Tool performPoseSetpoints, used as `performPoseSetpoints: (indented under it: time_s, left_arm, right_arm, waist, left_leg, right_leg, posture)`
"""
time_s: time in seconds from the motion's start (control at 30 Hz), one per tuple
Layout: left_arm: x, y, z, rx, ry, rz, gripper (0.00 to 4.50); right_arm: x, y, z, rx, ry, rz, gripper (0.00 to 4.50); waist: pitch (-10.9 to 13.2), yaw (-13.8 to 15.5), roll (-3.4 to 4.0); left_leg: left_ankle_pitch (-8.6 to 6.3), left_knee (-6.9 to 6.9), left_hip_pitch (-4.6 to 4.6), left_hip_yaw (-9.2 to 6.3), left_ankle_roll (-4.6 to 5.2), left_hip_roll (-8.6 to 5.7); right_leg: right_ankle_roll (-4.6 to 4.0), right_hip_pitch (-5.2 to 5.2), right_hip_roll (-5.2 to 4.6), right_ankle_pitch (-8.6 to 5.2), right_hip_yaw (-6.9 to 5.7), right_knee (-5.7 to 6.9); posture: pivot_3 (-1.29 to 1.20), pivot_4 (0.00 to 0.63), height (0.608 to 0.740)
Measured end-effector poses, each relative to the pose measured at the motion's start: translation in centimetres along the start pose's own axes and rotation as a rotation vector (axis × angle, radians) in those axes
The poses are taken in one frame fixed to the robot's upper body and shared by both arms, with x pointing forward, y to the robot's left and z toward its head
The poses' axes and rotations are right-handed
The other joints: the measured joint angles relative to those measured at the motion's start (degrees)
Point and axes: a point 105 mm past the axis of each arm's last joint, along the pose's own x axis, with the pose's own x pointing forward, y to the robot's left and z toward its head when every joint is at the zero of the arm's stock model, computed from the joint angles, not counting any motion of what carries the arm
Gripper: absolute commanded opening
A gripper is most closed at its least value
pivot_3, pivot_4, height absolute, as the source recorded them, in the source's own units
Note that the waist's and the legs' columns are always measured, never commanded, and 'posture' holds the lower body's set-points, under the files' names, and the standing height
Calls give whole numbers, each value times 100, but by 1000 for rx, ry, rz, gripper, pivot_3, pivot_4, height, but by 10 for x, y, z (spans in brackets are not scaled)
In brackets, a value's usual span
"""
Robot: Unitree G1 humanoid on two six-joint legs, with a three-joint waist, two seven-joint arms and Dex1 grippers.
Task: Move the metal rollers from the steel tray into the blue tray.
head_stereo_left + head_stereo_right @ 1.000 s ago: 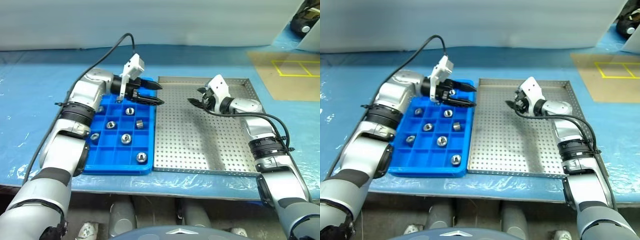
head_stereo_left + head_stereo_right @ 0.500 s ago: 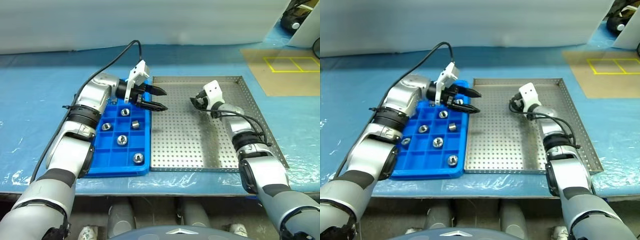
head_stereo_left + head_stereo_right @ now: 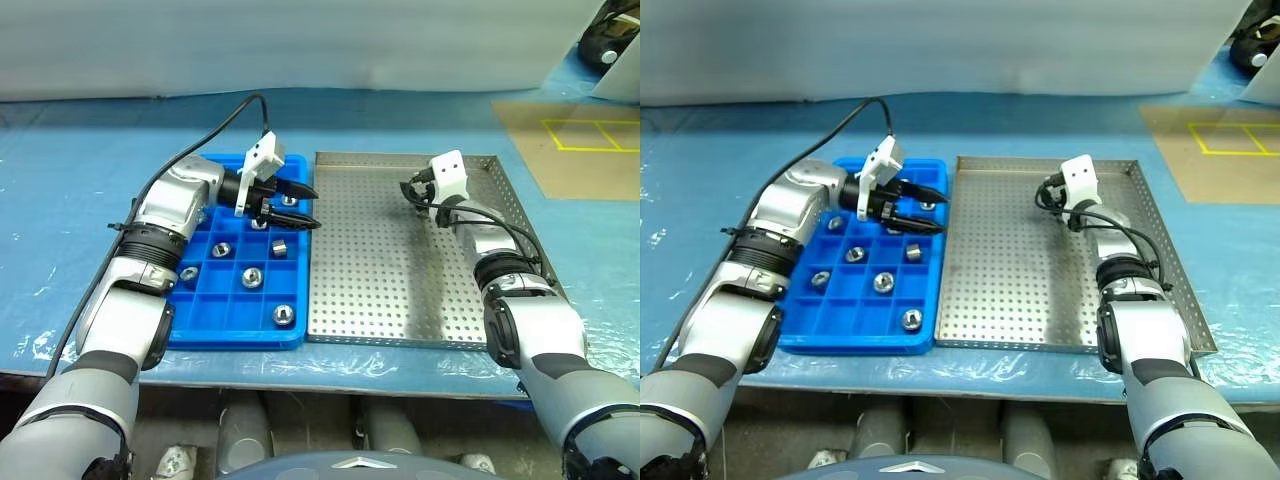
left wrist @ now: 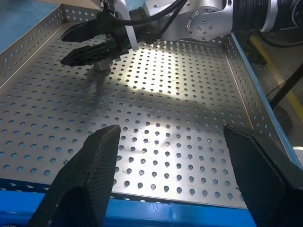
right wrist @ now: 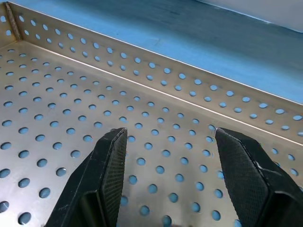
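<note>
The robot's right gripper (image 3: 432, 188) hides part of the otherwise empty steel tray (image 3: 365, 265) from the head cameras, but the last metal roller is in sight of the left wrist camera, under that gripper.
Several metal rollers (image 3: 252, 279) lie in cells of the blue tray (image 3: 235, 338), and one more stands in the steel tray by my right gripper. The steel tray (image 3: 380, 280) lies right beside it on the right. My left gripper (image 3: 313, 207) hovers over the blue tray's far right cells and points toward the steel tray. It is open, with nothing between its fingers (image 4: 102, 156). My right gripper (image 3: 412, 189) hangs low over the far right part of the steel tray. It is open and empty, and its fingers (image 5: 111, 156) frame bare perforated metal and the tray's far wall.
Both trays rest on a table covered in blue plastic sheet (image 3: 60, 200). A black cable (image 3: 225, 115) loops up from my left wrist. A brown patch with yellow tape (image 3: 580, 135) lies on the table at the far right.
My right gripper has moved toward the steel tray's far right and turned to point further away. The left gripper has moved lower and a little nearer. The camera view has shifted.
</note>
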Motion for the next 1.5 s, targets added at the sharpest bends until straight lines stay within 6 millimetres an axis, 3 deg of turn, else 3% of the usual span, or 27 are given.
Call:
performPoseSetpoints:
  time_s: [0.17,0.33,0.7,0.97,1.13,1.5]
  left_arm:
    - [2,0,0,-2,-3,-4,3659]
    - [2,-1,0,-3,-3,-5,3659]
    - [2,-1,0,-4,-2,-7,3659]
    - [2,-2,-1,-12,0,-3,3659]
    - [2,-2,-2,-14,1,-2,3659]
    - [1,-1,-1,-13,-4,10,3659]
  right_arm:
    - [-6,-11,-5,11,9,-27,3052]
    - [-11,-8,-26,23,54,-18,3052]
    - [-14,-7,-38,42,89,-18,3052]
    - [-18,-13,-43,196,107,-23,3052]
    - [-21,-14,-45,195,104,-10,1793]
    - [-18,5,-39,126,92,94,1770]
  waist:
    - [0,-1,0]
    - [0,-4,0]
    - [1,-12,1]
    - [1,-3,1]
    - [1,-7,1]
    - [1,-32,1]
  left_leg:
    - [0,-1,-1,0,0,0]
    - [-1,-2,-2,2,1,-1]
    - [-2,-6,-3,4,3,-1]
    - [-4,-7,-3,4,5,-1]
    - [-4,-8,-3,4,4,0]
    - [-3,-30,5,10,2,1]
  right_leg:
    - [0,0,0,0,1,-3]
    - [0,-3,0,0,0,-5]
    - [0,-3,0,0,0,-14]
    - [0,-2,-1,0,0,-15]
    - [0,-2,-1,0,0,-17]
    - [0,-5,2,0,1,-25]
  posture:
    - [-180,150,740]
    - [-180,150,740]
    - [-172,150,740]
    - [-176,150,740]
    - [-182,150,740]
    - [-163,150,740]
